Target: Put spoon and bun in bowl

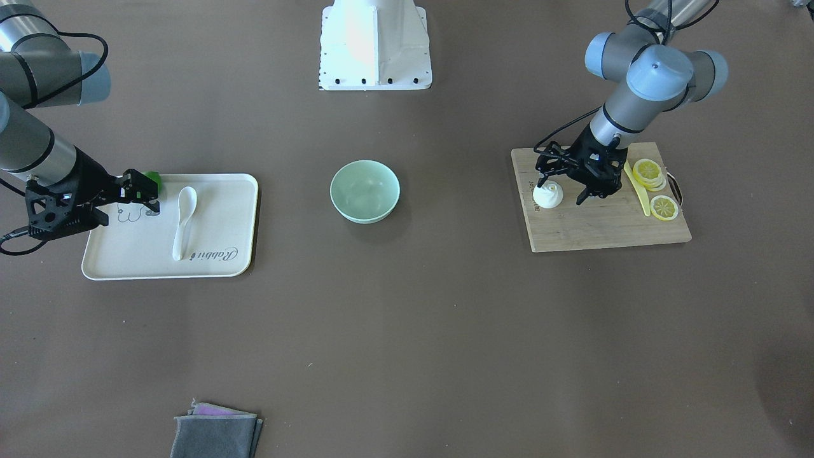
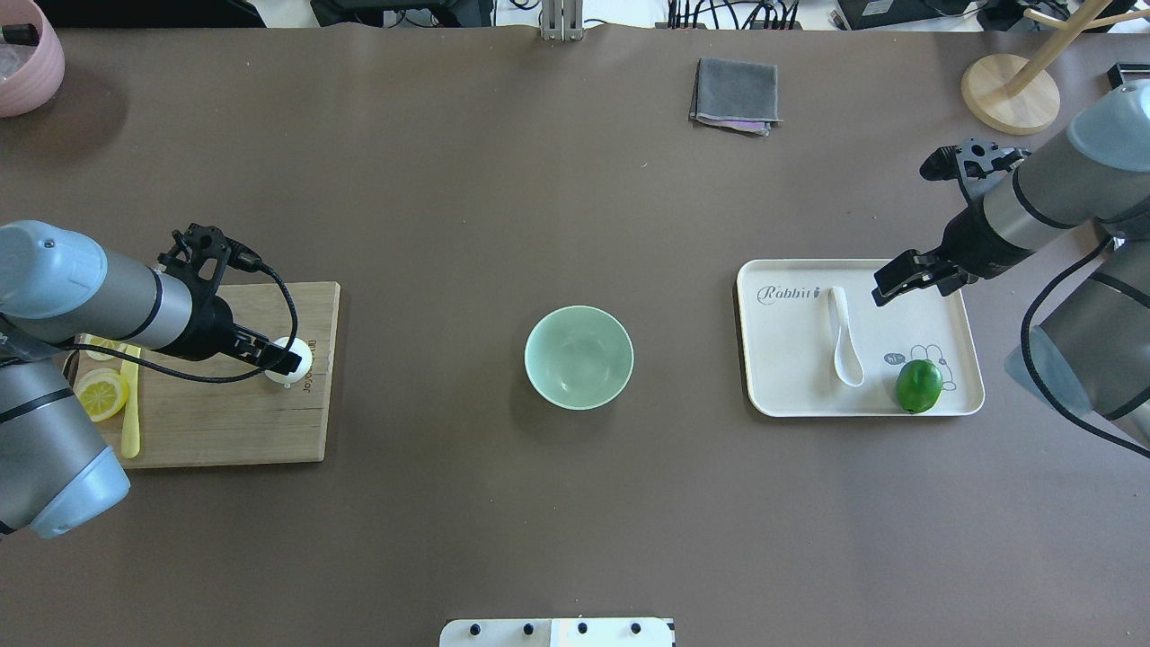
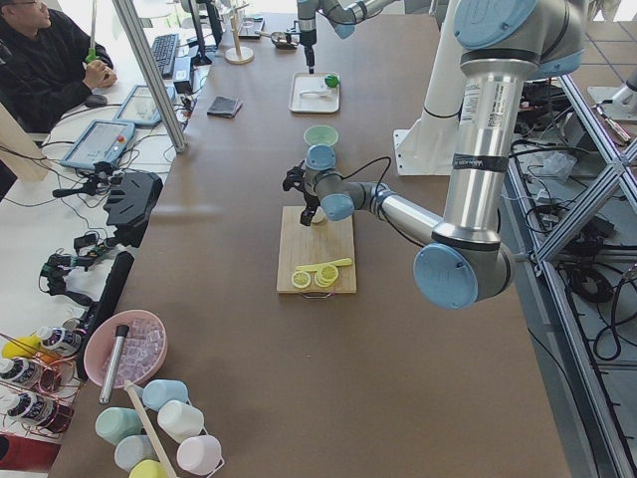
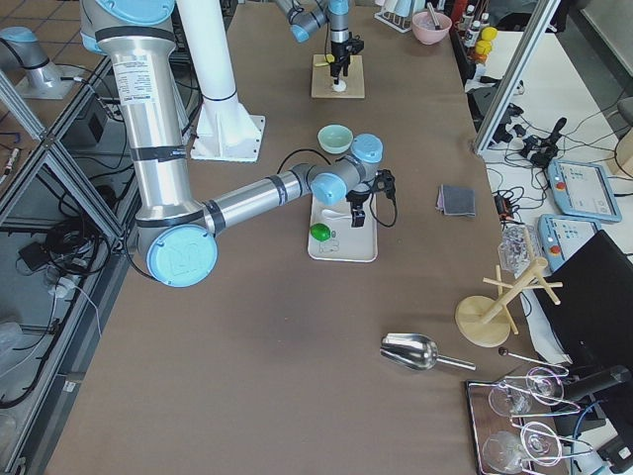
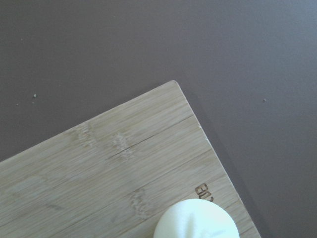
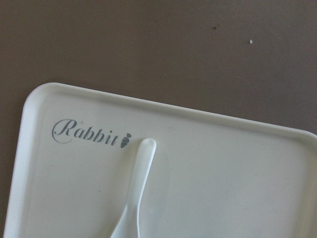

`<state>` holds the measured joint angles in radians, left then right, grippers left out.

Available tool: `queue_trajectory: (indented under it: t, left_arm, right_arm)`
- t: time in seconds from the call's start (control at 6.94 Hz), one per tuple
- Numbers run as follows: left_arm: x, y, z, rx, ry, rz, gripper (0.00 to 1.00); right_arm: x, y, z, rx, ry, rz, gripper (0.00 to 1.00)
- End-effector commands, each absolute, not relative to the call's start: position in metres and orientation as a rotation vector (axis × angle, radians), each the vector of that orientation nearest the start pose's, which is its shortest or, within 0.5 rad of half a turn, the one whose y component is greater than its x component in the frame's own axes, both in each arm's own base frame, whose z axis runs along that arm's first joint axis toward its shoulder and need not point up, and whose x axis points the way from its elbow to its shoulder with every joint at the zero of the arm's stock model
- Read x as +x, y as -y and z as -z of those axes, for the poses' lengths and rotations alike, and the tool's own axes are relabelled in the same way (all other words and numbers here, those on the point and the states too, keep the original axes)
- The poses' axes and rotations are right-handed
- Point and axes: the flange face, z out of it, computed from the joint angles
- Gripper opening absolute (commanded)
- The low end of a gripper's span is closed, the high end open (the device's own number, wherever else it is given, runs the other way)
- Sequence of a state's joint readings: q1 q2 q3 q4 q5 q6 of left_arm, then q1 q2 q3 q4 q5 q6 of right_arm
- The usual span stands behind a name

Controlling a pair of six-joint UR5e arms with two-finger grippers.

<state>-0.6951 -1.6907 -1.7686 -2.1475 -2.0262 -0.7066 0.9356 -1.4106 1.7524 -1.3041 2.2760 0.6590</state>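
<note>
The handle of the white spoon (image 1: 183,221) will stick out over the rim of the mint-green bowl (image 1: 364,191) when I lower the spoon in, because the spoon looks as long as the bowl is wide.
The mint-green bowl (image 1: 365,191) stands empty mid-table, also in the overhead view (image 2: 579,357). The white garlic bulb (image 1: 548,196) sits on the wooden cutting board (image 1: 604,226); the left wrist view shows its top (image 5: 195,220). My left gripper (image 1: 562,191) is open low over the board, one finger touching or right beside the garlic bulb. The white spoon (image 1: 184,219) lies on the cream tray (image 1: 229,191), handle toward the "Rabbit" print (image 6: 136,193). My right gripper (image 1: 144,194) is open and empty above the tray, beside the spoon's scoop end.
A green lime (image 2: 918,386) lies on the tray near the spoon. Lemon slices (image 1: 648,170) and a pale-yellow knife (image 1: 639,187) lie on the board. A folded grey cloth (image 2: 735,94), a wooden stand (image 2: 1011,90) and a pink bowl (image 2: 27,54) are along the far edge.
</note>
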Motion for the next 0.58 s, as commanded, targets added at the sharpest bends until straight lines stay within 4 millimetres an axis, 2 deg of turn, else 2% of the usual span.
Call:
queue_trajectory:
  t: [0.0, 0.14, 0.29, 0.43]
  left_arm:
    - [0.385, 0.413, -0.430, 0.310, -0.948, -0.386, 0.52]
    - [0.393, 0.410, -0.422, 0.315, -0.959, -0.398, 0.34]
    - [0.391, 0.408, -0.417, 0.319, -0.969, -0.402, 0.00]
    - [0.382, 0.400, -0.397, 0.332, -1.002, -0.417, 0.00]
  right_arm:
    - [-0.282, 0.493, -0.454, 0.047, 0.895, 0.191, 1.00]
    - [-0.283, 0.494, -0.454, 0.046, 0.894, 0.190, 1.00]
    - [-0.283, 0.494, -0.454, 0.045, 0.893, 0.190, 1.00]
    - [-0.284, 0.495, -0.449, 0.050, 0.897, 0.191, 1.00]
